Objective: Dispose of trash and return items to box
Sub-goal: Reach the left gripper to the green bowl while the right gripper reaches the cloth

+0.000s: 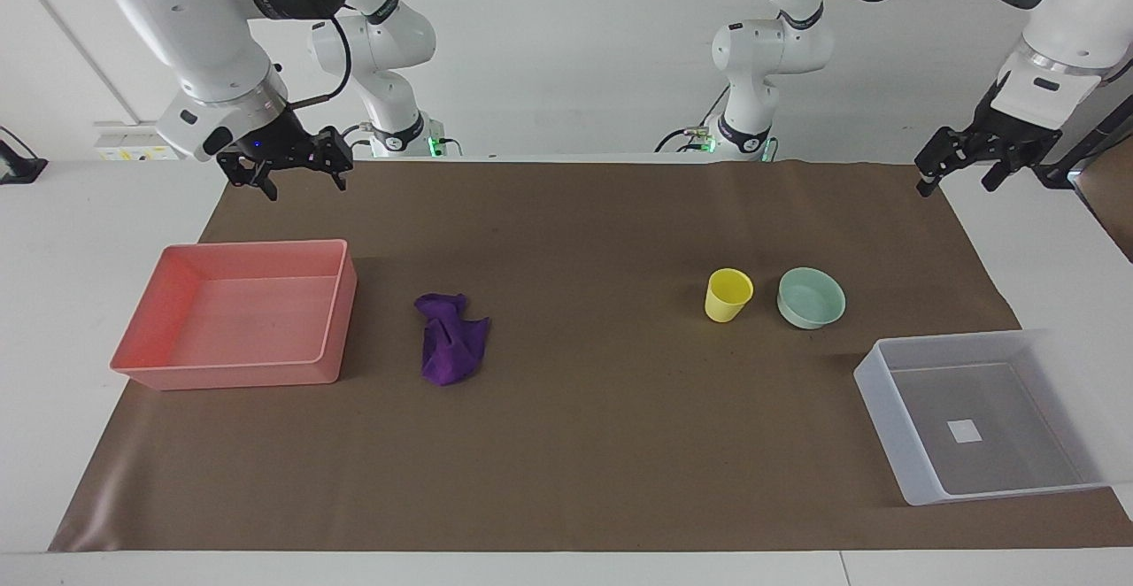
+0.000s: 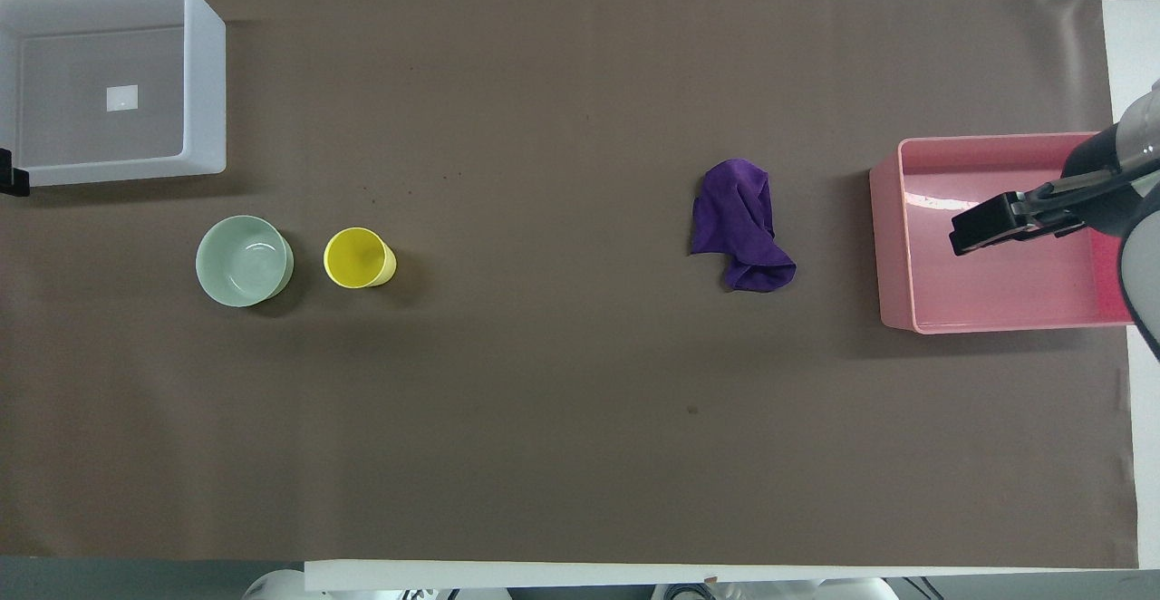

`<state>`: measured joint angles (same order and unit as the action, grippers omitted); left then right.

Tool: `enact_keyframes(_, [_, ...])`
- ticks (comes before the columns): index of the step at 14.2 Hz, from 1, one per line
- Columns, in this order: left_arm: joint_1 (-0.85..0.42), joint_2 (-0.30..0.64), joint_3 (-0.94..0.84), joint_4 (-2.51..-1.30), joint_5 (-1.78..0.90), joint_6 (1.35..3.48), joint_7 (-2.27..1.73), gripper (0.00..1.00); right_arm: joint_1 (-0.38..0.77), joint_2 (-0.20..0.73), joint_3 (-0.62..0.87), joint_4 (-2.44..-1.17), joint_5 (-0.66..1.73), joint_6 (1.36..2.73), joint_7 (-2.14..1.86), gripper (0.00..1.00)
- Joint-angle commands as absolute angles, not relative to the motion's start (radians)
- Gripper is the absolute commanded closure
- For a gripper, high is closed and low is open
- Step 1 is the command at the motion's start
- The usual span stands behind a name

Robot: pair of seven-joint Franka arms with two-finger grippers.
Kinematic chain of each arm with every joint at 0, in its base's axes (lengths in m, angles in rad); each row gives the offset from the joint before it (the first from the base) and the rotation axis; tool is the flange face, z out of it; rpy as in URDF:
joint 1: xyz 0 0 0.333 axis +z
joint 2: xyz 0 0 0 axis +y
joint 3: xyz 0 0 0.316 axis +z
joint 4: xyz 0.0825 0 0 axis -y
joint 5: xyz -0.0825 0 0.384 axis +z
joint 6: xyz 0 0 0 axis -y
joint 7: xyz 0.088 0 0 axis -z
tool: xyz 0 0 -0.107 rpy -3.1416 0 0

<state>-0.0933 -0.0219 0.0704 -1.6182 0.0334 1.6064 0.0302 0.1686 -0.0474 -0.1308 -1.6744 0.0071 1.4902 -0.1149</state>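
My left gripper is moving toward the mint-green bowl (image 2: 245, 262), which stands upright with its rim free opposite the yellow cup. My left gripper should keep going toward that rim (image 2: 200, 261) until its fingers are on both sides of it.
The purple rag (image 1: 451, 338) lies crumpled on the brown mat, beside the pink tray (image 1: 341, 303); it also shows in the overhead view (image 2: 743, 224). The yellow cup (image 1: 728, 296) stands upright next to the mint-green bowl (image 1: 811, 297), both nearer to the robots than the translucent box (image 1: 885, 409), which holds nothing but its white label. My right gripper (image 1: 303, 186) hangs open and empty in the air over the pink tray (image 2: 888, 246). My left gripper (image 1: 958, 184) hangs open and empty in the air by the translucent box's robot-side edge.
The pink tray holds nothing and stands at the right arm's end of the table. The brown mat (image 1: 602, 444) covers most of the table, with white table edges around it. The cup (image 2: 360, 258), bowl (image 2: 244, 261) and box (image 2: 204, 83) also show in the overhead view.
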Motion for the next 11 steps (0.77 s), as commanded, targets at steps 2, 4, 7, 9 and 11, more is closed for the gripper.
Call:
enact_keyframes(2, [-0.11, 0.02, 0.075, -1.582, 0.04, 1.621, 0.011, 0.0, 0.175, -0.074, -0.133, -1.701, 0.018, 1.497, -0.098, 0.0])
enact_keyframes(4, [-0.11, 0.017, 0.075, -1.582, 0.041, 1.626, 0.009, 0.0, 0.173, -0.074, -0.133, -1.703, 0.018, 1.5, -0.097, 0.0])
enact_keyframes(7, [-0.112, -0.004, 0.074, -1.638, 0.041, 1.688, 0.002, 0.0, 0.176, -0.081, -0.133, -1.768, 0.038, 1.624, -0.1, 0.0])
enact_keyframes(9, [-0.112, -0.105, 0.074, -1.881, 0.041, 1.893, -0.044, 0.0, 0.176, -0.046, -0.133, -1.781, 0.112, 1.676, -0.1, 0.0])
enact_keyframes(11, [-0.11, -0.135, 0.072, -2.145, 0.041, 2.133, -0.061, 0.0, 0.219, 0.018, -0.132, -1.782, 0.124, 1.76, -0.098, 0.0])
